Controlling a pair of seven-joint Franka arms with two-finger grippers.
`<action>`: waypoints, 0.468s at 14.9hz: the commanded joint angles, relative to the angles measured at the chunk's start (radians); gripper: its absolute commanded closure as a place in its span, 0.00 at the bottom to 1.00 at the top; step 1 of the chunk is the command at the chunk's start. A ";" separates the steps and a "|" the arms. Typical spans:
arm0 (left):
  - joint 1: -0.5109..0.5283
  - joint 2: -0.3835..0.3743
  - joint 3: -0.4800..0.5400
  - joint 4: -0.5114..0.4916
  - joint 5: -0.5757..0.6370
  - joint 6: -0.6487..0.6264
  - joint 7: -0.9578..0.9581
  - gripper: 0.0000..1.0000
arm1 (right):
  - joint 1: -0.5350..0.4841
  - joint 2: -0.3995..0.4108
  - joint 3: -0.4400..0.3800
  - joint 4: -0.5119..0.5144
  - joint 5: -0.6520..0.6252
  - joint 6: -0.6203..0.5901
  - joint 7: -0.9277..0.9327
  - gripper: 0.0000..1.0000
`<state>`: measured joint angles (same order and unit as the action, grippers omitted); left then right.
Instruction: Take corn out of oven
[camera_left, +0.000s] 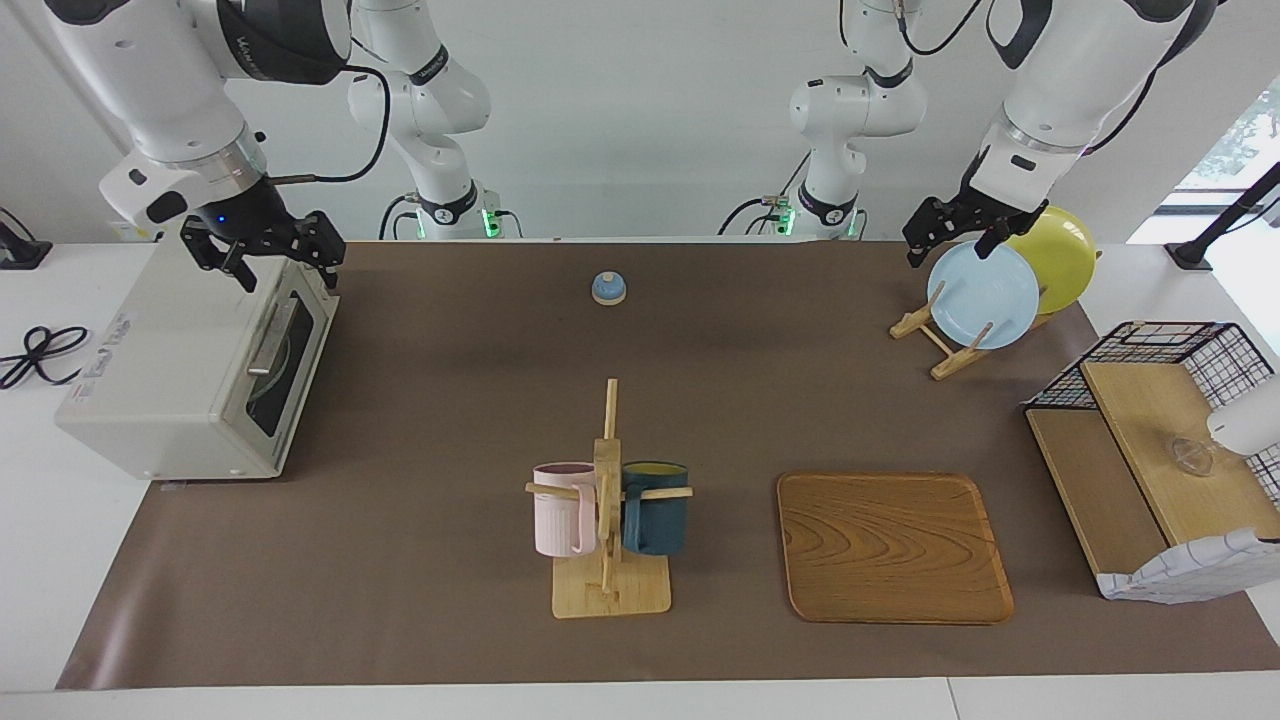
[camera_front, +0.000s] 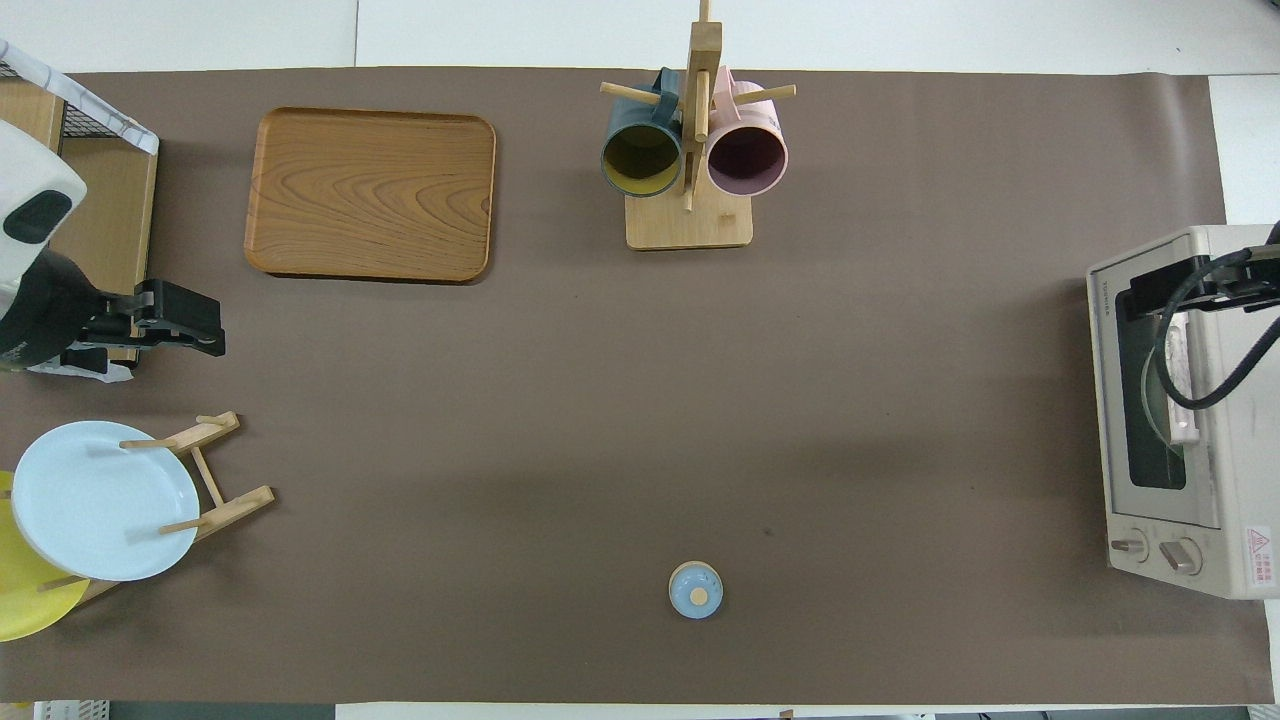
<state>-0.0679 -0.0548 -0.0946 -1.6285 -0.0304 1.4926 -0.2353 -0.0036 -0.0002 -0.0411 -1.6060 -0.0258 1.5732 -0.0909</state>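
The oven door (camera_front: 1148, 466) will swing down and lie flat when I pull it open, because the silver handle (camera_front: 1183, 426) runs along the door's top edge.
The off-white oven (camera_left: 150, 380) stands at the right arm's end of the table, and its dark glass door (camera_left: 290, 350) with the silver bar handle (camera_left: 272, 335) is closed. The oven also shows in the overhead view (camera_front: 1235, 400). The corn is hidden; I see no yellow cob through the glass. My right gripper (camera_left: 268, 262) is open and empty, raised over the top edge of the oven on its door side. Its black body also shows in the overhead view (camera_front: 1165, 285). My left gripper (camera_left: 947, 238) is open and empty, over the plate stand, and waits there.
A light blue plate (camera_left: 982, 295) and a yellow plate (camera_left: 1060, 255) lean in a wooden stand. A mug tree (camera_left: 608, 520) holds a pink and a dark blue mug. A wooden tray (camera_left: 890, 545), a small blue bell (camera_left: 608, 288) and a black wire rack (camera_left: 1150, 450) are also here.
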 joint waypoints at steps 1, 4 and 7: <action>0.008 -0.010 -0.004 0.002 0.014 -0.006 0.004 0.00 | 0.007 0.008 -0.010 0.012 0.014 0.007 0.010 0.00; 0.008 -0.010 -0.004 0.001 0.014 -0.006 0.004 0.00 | 0.008 0.005 -0.008 0.011 0.009 0.004 0.011 0.00; 0.008 -0.010 -0.004 0.002 0.015 -0.006 0.004 0.00 | 0.007 -0.001 -0.006 -0.005 0.020 0.002 0.008 0.00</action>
<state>-0.0679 -0.0548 -0.0946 -1.6285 -0.0304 1.4926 -0.2353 -0.0016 -0.0001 -0.0411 -1.6064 -0.0258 1.5732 -0.0909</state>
